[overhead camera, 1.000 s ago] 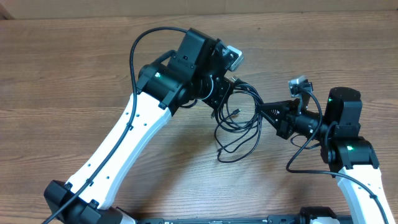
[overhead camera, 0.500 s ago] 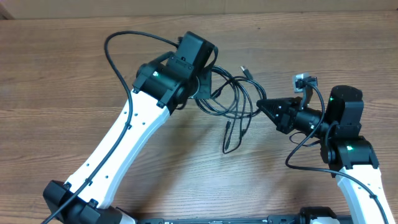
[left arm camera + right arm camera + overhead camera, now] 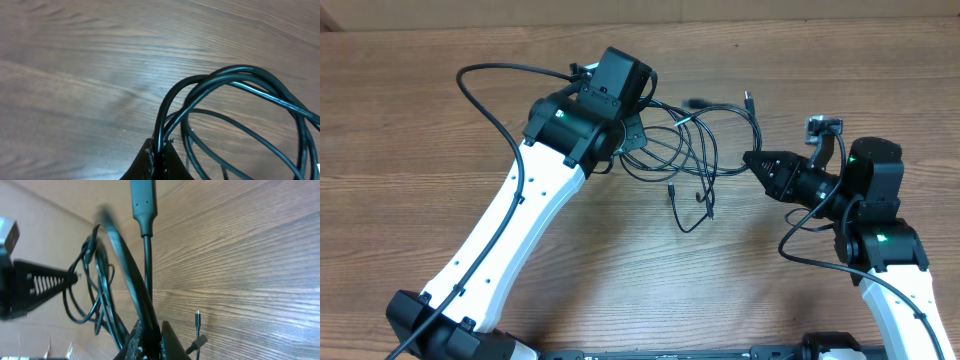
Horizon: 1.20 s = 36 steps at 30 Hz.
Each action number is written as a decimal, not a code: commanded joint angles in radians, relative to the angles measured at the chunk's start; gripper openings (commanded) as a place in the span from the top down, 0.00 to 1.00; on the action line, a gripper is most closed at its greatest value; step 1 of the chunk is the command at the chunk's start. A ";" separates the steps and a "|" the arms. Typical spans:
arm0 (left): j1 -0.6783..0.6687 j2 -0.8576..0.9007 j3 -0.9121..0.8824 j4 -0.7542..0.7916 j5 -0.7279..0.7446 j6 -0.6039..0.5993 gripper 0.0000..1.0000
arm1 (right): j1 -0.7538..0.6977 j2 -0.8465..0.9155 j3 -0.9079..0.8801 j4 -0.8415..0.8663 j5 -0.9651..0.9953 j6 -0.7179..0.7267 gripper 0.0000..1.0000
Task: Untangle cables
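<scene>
Next, I move my left gripper gently back toward my right gripper and lift the tangle so it hangs loose, because the cable loops (image 3: 692, 150) are crossed and stretched between my grippers.
Thin black cables (image 3: 692, 122) hang in a loose tangle stretched between my two grippers above the wooden table (image 3: 440, 120). On the left of the tangle my left gripper (image 3: 636, 134) is shut on several strands; in the left wrist view its fingertips (image 3: 159, 150) pinch cables (image 3: 162, 120) that arch off to the right. At the tangle's right edge my right gripper (image 3: 751, 160) is shut on a strand. In the right wrist view it (image 3: 150, 336) clamps a bunch of cables (image 3: 125, 265), beside a large plug (image 3: 142, 200) and a small plug (image 3: 197, 317).
Loose plug ends stick out at the top of the tangle (image 3: 748, 100) and dangle below it (image 3: 708, 208). The thicker black arm cable (image 3: 480, 75) loops out to the left of the left arm. The table's far edge (image 3: 720, 22) runs along the top.
The left gripper has moved up and to the left, and the right gripper slightly right and up. The tangle between them has been drawn out wider, with plug ends swinging upward.
</scene>
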<state>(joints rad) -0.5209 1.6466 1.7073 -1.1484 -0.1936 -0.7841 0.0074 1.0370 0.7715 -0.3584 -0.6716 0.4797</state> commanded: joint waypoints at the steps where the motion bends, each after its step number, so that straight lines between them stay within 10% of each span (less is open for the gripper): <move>1: 0.025 -0.026 0.026 -0.023 -0.135 -0.169 0.96 | -0.003 -0.005 0.022 0.005 0.072 0.074 0.96; 3: 0.025 -0.026 0.026 -0.022 -0.135 -0.218 0.96 | -0.003 -0.004 0.022 -0.004 0.073 0.074 0.96; 10: 0.025 -0.026 0.026 -0.017 -0.127 -0.200 0.96 | -0.003 -0.004 0.022 -0.017 0.073 0.073 0.39; 15: 0.025 -0.026 0.026 -0.006 -0.106 -0.037 0.96 | -0.003 -0.004 0.022 -0.018 0.072 0.072 0.23; 25: 0.025 -0.026 0.026 0.249 0.502 0.563 0.96 | -0.003 -0.004 0.022 -0.017 0.022 -0.031 0.07; 36: 0.023 -0.026 0.026 0.327 0.730 0.624 0.96 | -0.002 -0.004 0.022 -0.016 -0.185 -0.280 0.16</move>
<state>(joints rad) -0.5014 1.6466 1.7077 -0.8398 0.4473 -0.1993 0.0063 1.0370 0.7715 -0.3817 -0.8265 0.2367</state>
